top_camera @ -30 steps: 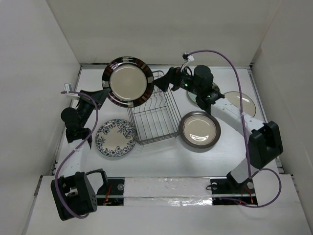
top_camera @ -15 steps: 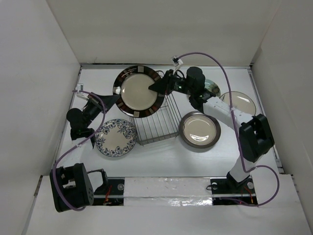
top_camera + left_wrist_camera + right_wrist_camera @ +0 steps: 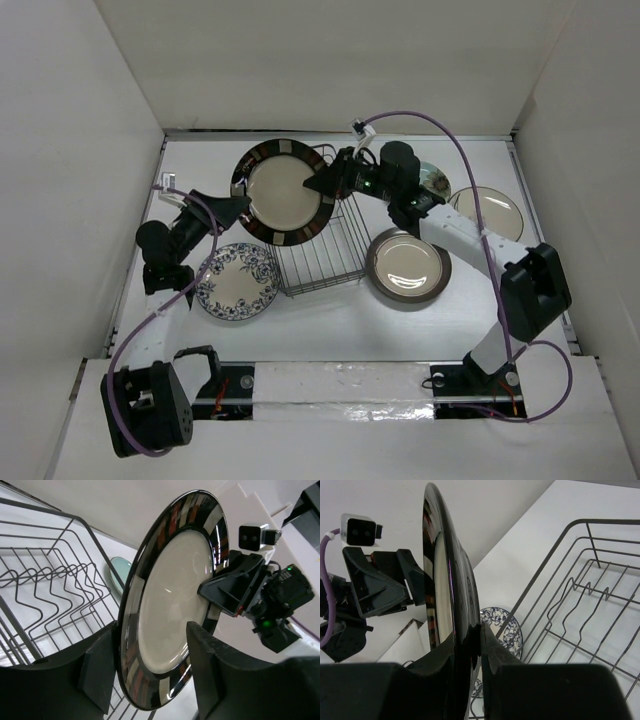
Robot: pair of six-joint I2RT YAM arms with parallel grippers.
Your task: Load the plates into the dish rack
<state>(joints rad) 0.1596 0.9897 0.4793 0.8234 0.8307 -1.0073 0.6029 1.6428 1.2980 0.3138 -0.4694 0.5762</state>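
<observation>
The robot's left gripper has its fingers on both sides of the slanting dark-rimmed plate's rim (image 3: 241, 187), so it should move away before the right gripper turns the plate into the rack's end (image 3: 289, 264).
A dark-rimmed plate (image 3: 285, 190) with a cream centre is held roughly level in the air over the left end of the dish rack (image 3: 318, 235). My right gripper (image 3: 320, 182) is shut on its right rim, the fingers pinching the edge (image 3: 479, 640). My left gripper (image 3: 238, 208) is open, its fingers (image 3: 152, 645) straddling the plate's left rim (image 3: 175, 605) with a gap on the face side. A blue-and-white floral plate (image 3: 237, 282) lies flat left of the rack. A brown-rimmed plate (image 3: 408, 265) lies to the right of the rack.
A pale teal plate (image 3: 435, 180) and a cream plate (image 3: 488, 208) lie at the back right, behind my right arm. White walls close in the table on three sides. The rack's upright tines (image 3: 45, 595) are bare.
The plate moved right, from the back left to over the rack's left end. My right gripper closed on its right rim, then my left gripper opened and let go of it.
</observation>
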